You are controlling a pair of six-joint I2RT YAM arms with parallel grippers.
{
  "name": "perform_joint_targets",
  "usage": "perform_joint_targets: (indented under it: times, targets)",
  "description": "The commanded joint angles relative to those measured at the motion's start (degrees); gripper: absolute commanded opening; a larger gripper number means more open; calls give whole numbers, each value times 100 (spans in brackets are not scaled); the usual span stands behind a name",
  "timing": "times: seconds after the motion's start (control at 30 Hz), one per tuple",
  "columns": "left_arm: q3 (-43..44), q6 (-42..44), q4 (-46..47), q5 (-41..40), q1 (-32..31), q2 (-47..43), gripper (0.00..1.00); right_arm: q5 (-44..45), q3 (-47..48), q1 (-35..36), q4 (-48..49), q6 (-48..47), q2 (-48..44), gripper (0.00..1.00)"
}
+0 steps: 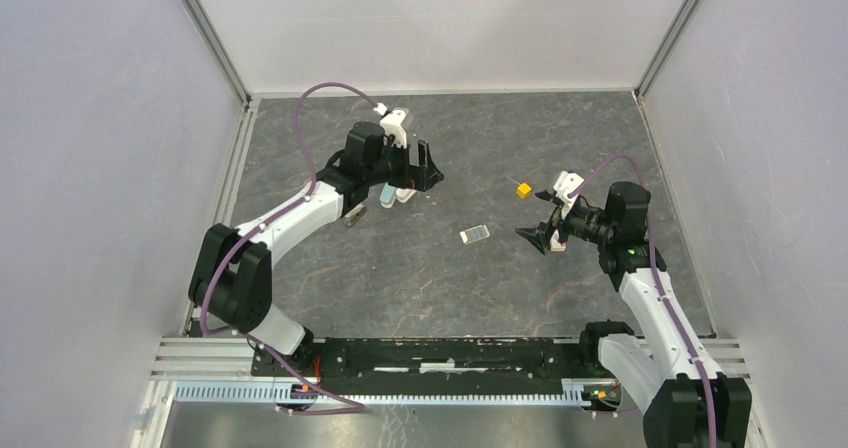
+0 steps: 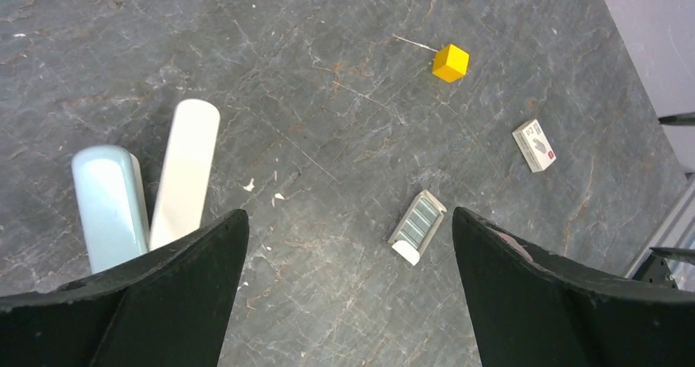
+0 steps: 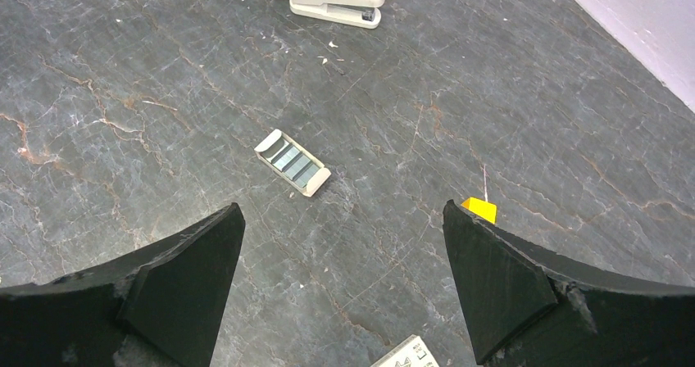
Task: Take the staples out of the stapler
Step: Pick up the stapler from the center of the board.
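The white stapler's far end point(image 2: 197, 117) extends beyond the teal stapler point(image 2: 105, 164), so I should have my left gripper go on heading for it before its open fingers straddle that end.
A white stapler point(image 2: 187, 170) and a teal stapler point(image 2: 106, 207) lie side by side on the dark stone tabletop; both show small in the top view, the white one point(image 1: 405, 193) beside the teal one point(image 1: 385, 197). The staples point(image 2: 418, 222) are grey strips lying in a small white open tray in mid-table point(image 1: 475, 234), also seen in the right wrist view point(image 3: 292, 164). My left gripper point(image 2: 348, 213) is open and empty above the staplers point(image 1: 428, 171). My right gripper point(image 3: 342, 206) is open and empty, right of the tray point(image 1: 540, 236).
A yellow cube point(image 1: 522, 190) sits behind the right gripper, with a thin sliver beside it. A small white box with a red mark point(image 2: 534, 145) lies under the right gripper point(image 3: 406, 355). Grey walls enclose the table on three sides.
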Motion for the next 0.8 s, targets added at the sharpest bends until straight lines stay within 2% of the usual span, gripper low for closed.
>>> perform_joint_targets:
  times: [0.0,0.27,0.4,0.5,0.77]
  targets:
    - [584,150,-380,201,111,290,100,71,29,14,129,-68,-112,98]
    - [2078,701,-2027,-322,109,1297,100,125,-53,30,242,-78,-165,98]
    - [2709,849,-2488,-526,81,1822,100,158,-52,84,223,-104,-162,98]
    - [3060,1033,-2762,-982,3,2191,100,200,-45,132,204,-139,-138,98]
    - [3778,1534,-3189,-1895,-154,2997,88,246,-27,219,163,-199,-100,98]
